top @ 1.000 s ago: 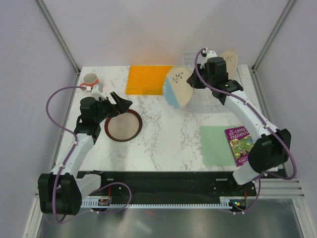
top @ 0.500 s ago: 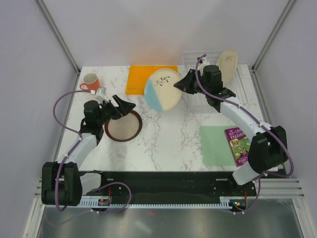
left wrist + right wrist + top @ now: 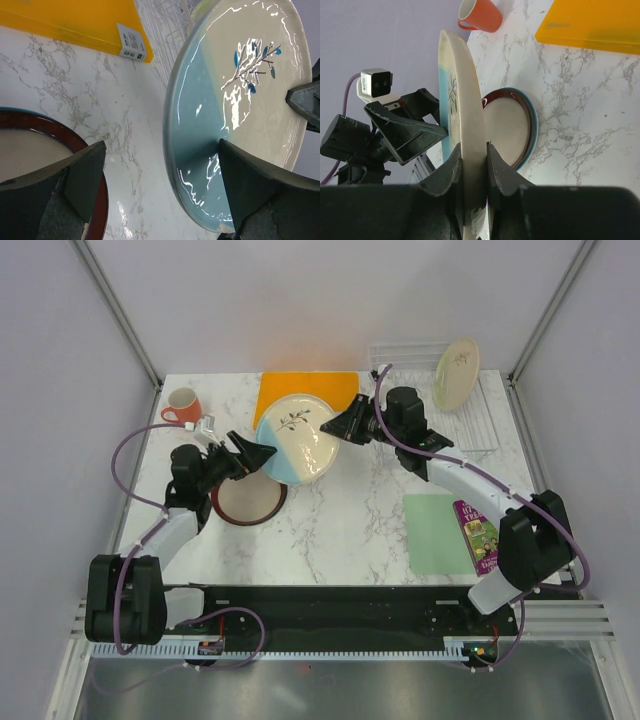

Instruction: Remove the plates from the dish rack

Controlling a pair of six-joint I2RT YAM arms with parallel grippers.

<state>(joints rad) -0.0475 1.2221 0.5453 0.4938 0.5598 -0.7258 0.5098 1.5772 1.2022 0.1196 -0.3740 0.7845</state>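
Next, I let go of the blue-and-cream plate with my right gripper once my left gripper grips its blue edge point(image 3: 279, 464), because the dark-red-rimmed plate point(image 3: 245, 502) lies on my left gripper's side.
My right gripper point(image 3: 345, 425) point(image 3: 474, 147) is shut on the rim of the blue-and-cream plate point(image 3: 295, 438) point(image 3: 240, 95), holding it tilted above the table, left of the dish rack point(image 3: 478, 422). My left gripper point(image 3: 250, 455) point(image 3: 161, 145) is open. The plate's blue edge reaches in between its fingers, close to the right finger point(image 3: 250, 190). Under it on the marble lies the dark-red-rimmed plate point(image 3: 250, 497) point(image 3: 30, 150) point(image 3: 507, 125). A cream plate with a sprig point(image 3: 457, 373) leans upright in the rack.
An orange-red mug point(image 3: 182, 403) point(image 3: 482, 15) stands at the back left. A flat orange board point(image 3: 300, 390) point(image 3: 75, 22) lies at the back centre. A green mat point(image 3: 432, 532) and a purple book point(image 3: 480, 535) lie front right.
My right arm has carried the blue-and-cream plate leftward from beside the rack to my left gripper. The left gripper has stayed open and barely shifted.
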